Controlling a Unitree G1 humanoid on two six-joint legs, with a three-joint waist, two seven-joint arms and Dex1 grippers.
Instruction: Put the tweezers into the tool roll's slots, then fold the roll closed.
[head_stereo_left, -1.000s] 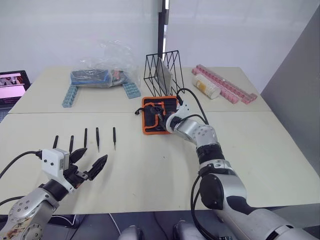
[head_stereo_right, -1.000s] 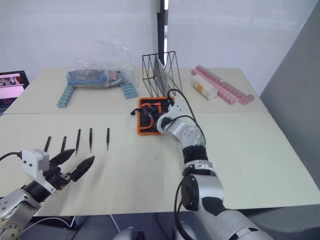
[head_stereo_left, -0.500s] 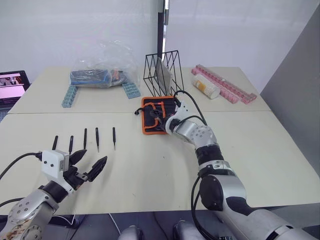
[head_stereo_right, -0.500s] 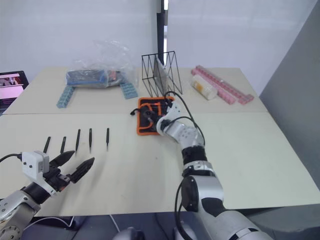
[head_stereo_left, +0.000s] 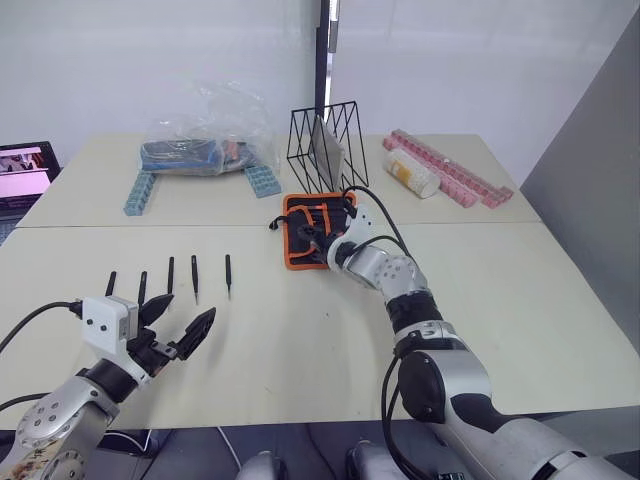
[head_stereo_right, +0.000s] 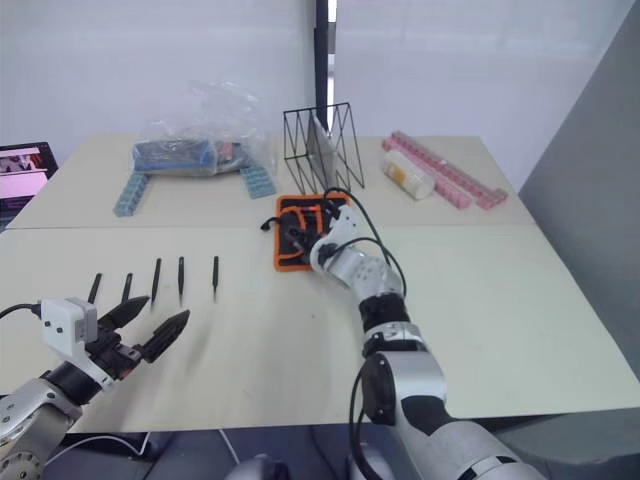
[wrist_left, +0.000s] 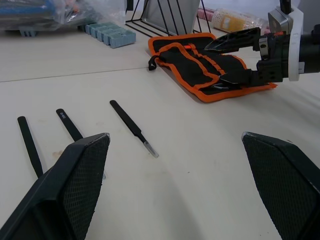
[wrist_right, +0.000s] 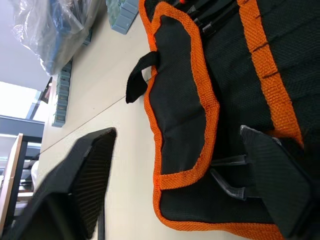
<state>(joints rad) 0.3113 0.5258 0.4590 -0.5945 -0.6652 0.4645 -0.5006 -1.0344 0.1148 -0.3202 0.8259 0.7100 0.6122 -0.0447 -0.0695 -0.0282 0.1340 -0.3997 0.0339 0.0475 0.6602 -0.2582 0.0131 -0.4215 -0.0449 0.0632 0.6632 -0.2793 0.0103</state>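
Note:
The tool roll's orange band (wrist_right: 267, 75) holds the tools inside. They should move along in their slots when I pull the tool roll (head_stereo_left: 300, 228) closer by its edge.
The tool roll (head_stereo_left: 303, 222) lies on the table in front of the wire basket, black with orange edging, one flap (wrist_right: 177, 100) folded over its inner face and a short strap (wrist_right: 140, 82) at its side. Several black tweezers (head_stereo_left: 194, 277) lie in a row on the table to its left, outside the roll. My right gripper (wrist_left: 216, 67) hovers open just above the roll's near edge, with nothing between its fingers. My left gripper (head_stereo_left: 183, 323) is open and low over the table, just short of the tweezers (wrist_left: 132, 128).
A black wire basket (head_stereo_left: 325, 146) stands behind the roll. A clear plastic bag (head_stereo_left: 205, 140) and blue toothed bars (head_stereo_left: 139, 191) lie at the back left. Pink bars (head_stereo_left: 452, 167) and a wrapped cylinder (head_stereo_left: 412, 173) lie at the back right. A screen (head_stereo_left: 25, 168) is at the far left.
My right gripper has shifted slightly left over the tool roll. The left gripper and the tweezers have not moved.

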